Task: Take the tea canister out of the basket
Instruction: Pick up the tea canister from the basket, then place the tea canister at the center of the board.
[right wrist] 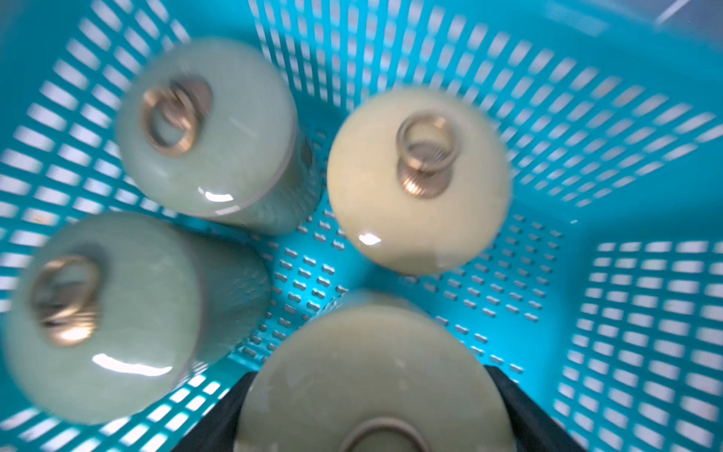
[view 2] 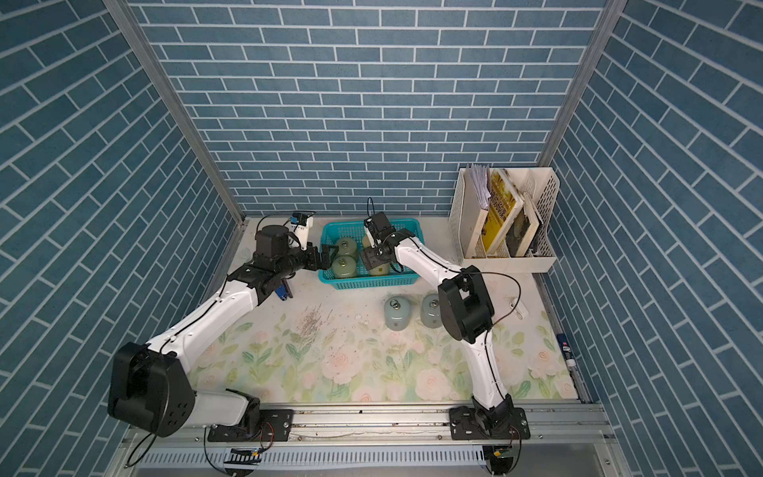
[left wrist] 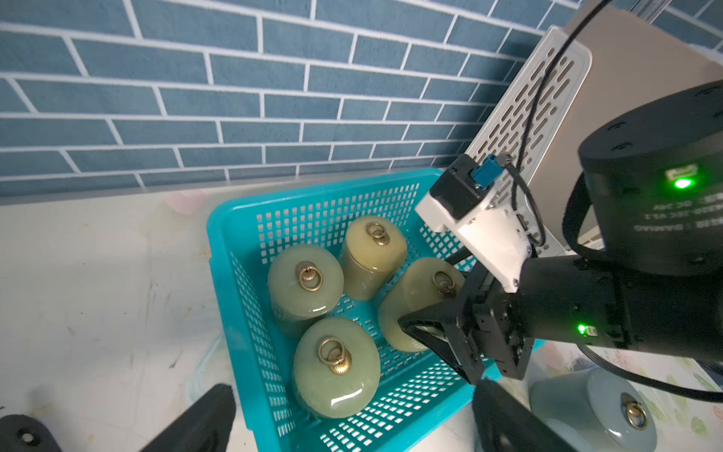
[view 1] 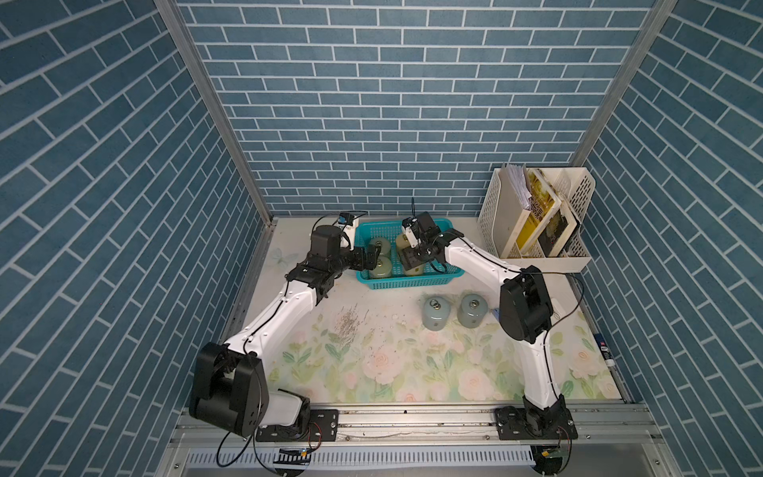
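Observation:
The left gripper is hanging over the basket's rim next to the greenish tea canisters, so it should move away while the right gripper lifts the yellowish canister [view 1: 412,270] out front [view 1: 390,308].
The teal basket [view 1: 408,284] [view 2: 367,283] stands at the back of the table and holds several pale green tea canisters with brass ring knobs. My right gripper [view 1: 413,260] [right wrist: 373,415] reaches down into the basket's front right part. It is shut on the front right tea canister [left wrist: 410,297] [right wrist: 371,364], one black finger on each side of its lid. My left gripper [view 1: 373,258] [left wrist: 352,426] is open at the basket's left rim with nothing in it. The front left canister [left wrist: 336,371] lies just ahead of its fingers [left wrist: 203,418].
Two grey-blue canisters [view 1: 437,314] [view 1: 474,312] stand on the flowered table in front of the basket. A white perforated file rack [view 1: 536,214] with books stands at the back right. A small tube [view 1: 605,351] lies by the right wall.

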You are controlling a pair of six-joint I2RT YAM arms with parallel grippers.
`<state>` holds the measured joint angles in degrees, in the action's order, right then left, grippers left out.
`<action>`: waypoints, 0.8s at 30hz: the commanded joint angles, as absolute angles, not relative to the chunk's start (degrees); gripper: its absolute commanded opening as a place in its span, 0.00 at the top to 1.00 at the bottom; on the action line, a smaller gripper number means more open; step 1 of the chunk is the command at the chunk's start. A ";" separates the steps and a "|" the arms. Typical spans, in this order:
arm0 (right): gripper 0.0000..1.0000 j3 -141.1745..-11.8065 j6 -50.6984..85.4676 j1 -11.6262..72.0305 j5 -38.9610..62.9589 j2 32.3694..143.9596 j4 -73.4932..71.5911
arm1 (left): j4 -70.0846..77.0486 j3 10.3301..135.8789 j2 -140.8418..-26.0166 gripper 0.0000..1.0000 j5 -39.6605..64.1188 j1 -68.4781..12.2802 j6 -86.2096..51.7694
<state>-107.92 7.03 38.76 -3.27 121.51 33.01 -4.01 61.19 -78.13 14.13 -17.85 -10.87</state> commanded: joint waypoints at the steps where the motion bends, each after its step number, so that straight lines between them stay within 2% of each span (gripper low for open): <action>1: 1.00 -109.61 4.48 39.28 -2.09 113.01 27.93 | -7.56 63.07 -76.03 0.00 12.18 -17.50 -9.93; 5: 1.00 -105.87 -1.15 41.80 3.34 107.92 24.53 | -13.43 65.87 -74.91 0.00 12.61 -15.73 -9.43; 11: 1.00 -94.52 -6.17 45.15 19.37 98.85 19.80 | -20.95 68.08 -73.40 0.00 12.47 -14.33 -7.83; 20: 1.00 -83.14 -5.24 50.41 19.08 96.66 17.40 | -28.93 69.35 -74.04 0.00 15.10 -14.32 -3.63; 24: 1.00 -78.21 -2.64 52.30 14.71 96.70 13.68 | -29.08 66.69 -72.96 0.00 13.19 -14.33 -3.82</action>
